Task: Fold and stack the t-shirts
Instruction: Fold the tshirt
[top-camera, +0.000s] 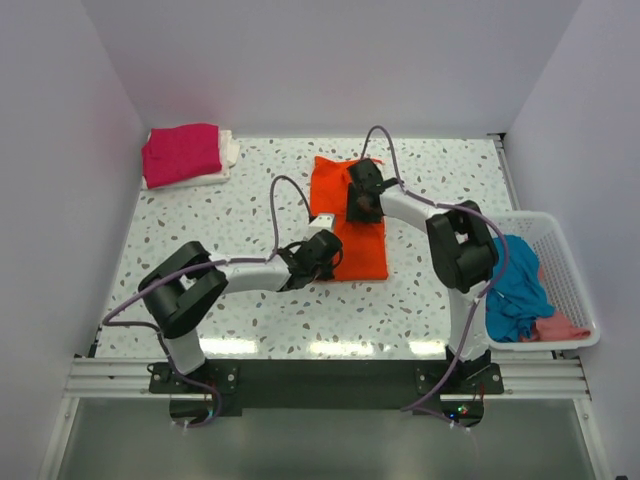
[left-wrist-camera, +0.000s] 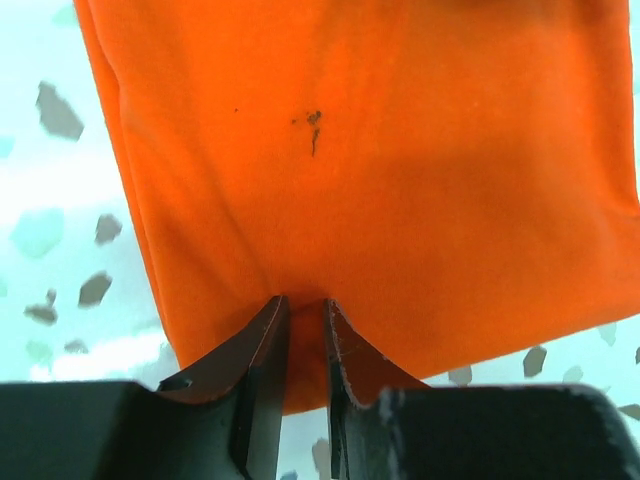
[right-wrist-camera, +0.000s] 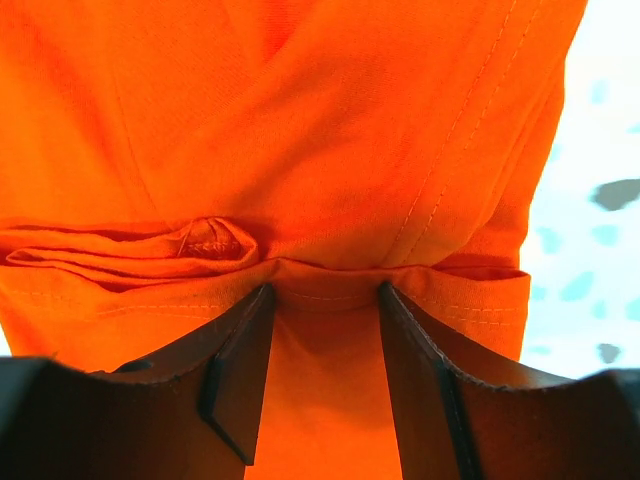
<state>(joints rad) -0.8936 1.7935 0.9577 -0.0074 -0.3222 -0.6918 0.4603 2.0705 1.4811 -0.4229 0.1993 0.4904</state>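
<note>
The orange strip is only pressed from above by my left gripper inside the strip's near corner and my right gripper is mid-strip, so both should take the strip's near corners before they fold it.
The bright orange t-shirt lies folded into a long strip in the middle of the table. My left gripper is at the strip's near left edge. In the left wrist view its jaws are nearly closed, pressing on the orange cloth from above. My right gripper is over the strip's far half. In the right wrist view its jaws stand apart, tips against a stitched hem fold of the orange cloth. A folded magenta-pink t-shirt lies on a white t-shirt at the far left.
A white slatted basket stands at the table's right edge, holding a crumpled teal-blue t-shirt and a salmon-pink t-shirt. White walls enclose the speckled table on three sides.
</note>
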